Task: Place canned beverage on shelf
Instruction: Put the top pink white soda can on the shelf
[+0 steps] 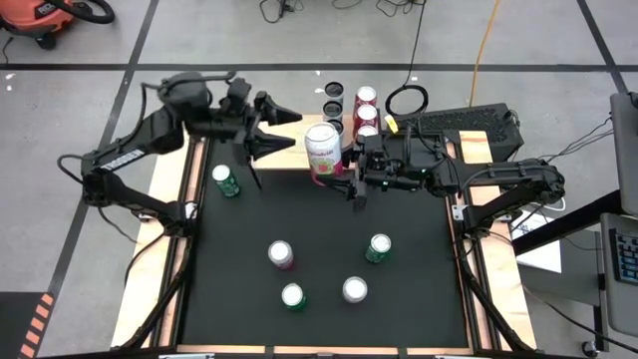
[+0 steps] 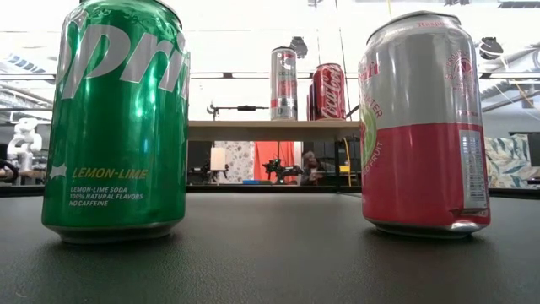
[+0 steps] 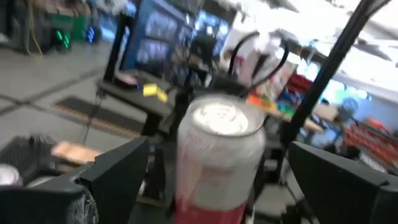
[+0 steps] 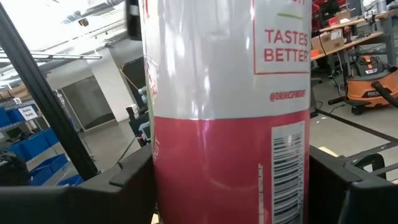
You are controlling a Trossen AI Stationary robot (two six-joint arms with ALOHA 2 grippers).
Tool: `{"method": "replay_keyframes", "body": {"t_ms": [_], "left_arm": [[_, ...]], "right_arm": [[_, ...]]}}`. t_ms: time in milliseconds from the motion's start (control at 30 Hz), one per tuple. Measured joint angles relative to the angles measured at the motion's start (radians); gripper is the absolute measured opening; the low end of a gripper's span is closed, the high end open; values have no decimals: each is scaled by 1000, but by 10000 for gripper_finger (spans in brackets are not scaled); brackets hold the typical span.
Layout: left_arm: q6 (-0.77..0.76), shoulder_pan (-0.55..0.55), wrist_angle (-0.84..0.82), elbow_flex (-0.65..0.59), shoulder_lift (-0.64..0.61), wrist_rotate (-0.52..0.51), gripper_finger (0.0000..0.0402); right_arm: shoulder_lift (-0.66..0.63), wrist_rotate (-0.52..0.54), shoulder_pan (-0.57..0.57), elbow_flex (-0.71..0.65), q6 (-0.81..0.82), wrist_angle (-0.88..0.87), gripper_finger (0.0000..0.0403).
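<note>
Next, I take the can by its upper half (image 1: 322, 142) with my left gripper, because my right gripper holds the can's lower half and the shelf's empty end (image 1: 286, 133) lies on my left gripper's side.
A white-and-red canned beverage (image 1: 323, 150) stands upright in the air over the table's far edge, with my right gripper (image 1: 351, 172) shut on it. My left gripper (image 1: 279, 150) is open just left of the can. In the left wrist view its fingers (image 3: 118, 180) stand on either side of the can (image 3: 217, 149) without touching it. The shelf's light wood top (image 1: 289, 156) lies below, at the far edge. Several cans (image 1: 366, 98) stand on it, and the low view shows them on the shelf (image 2: 253, 129) as well. My right gripper pinches the can's red lower half (image 4: 163, 180) between its two fingers, one on each side of the round wall. The fingers come in level from the table's right side. The can stays upright; its base is out of view.
Loose cans stand on the black table: a green one (image 1: 226, 179) at the left, a pink one (image 1: 281, 254), two green ones (image 1: 378, 247) (image 1: 293, 296) and a silver one (image 1: 355, 289). Wooden rails (image 1: 164, 229) line the table's sides.
</note>
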Motion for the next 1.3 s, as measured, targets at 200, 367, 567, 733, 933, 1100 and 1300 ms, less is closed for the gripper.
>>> {"method": "replay_keyframes", "body": {"t_ms": [200,367,567,733,933,1100,1300], "left_arm": [[6,27,-32,3,26,133,388],[10,27,-29,5,52,159,389],[11,20,-11,4,90,184,388],[5,12,51,3,110,162,389],[4,6,49,3,131,162,388],[5,4,49,3,133,146,365],[9,4,57,3,133,133,328]], "right_arm": [[-1,-27,0,0,19,-50,271],[-1,-27,1,0,27,-76,271],[3,-27,0,0,38,-82,271],[3,-27,0,0,38,-99,272],[4,-27,0,0,45,-101,272],[4,-26,0,0,48,-101,272],[4,-20,-1,0,48,-106,272]]}}
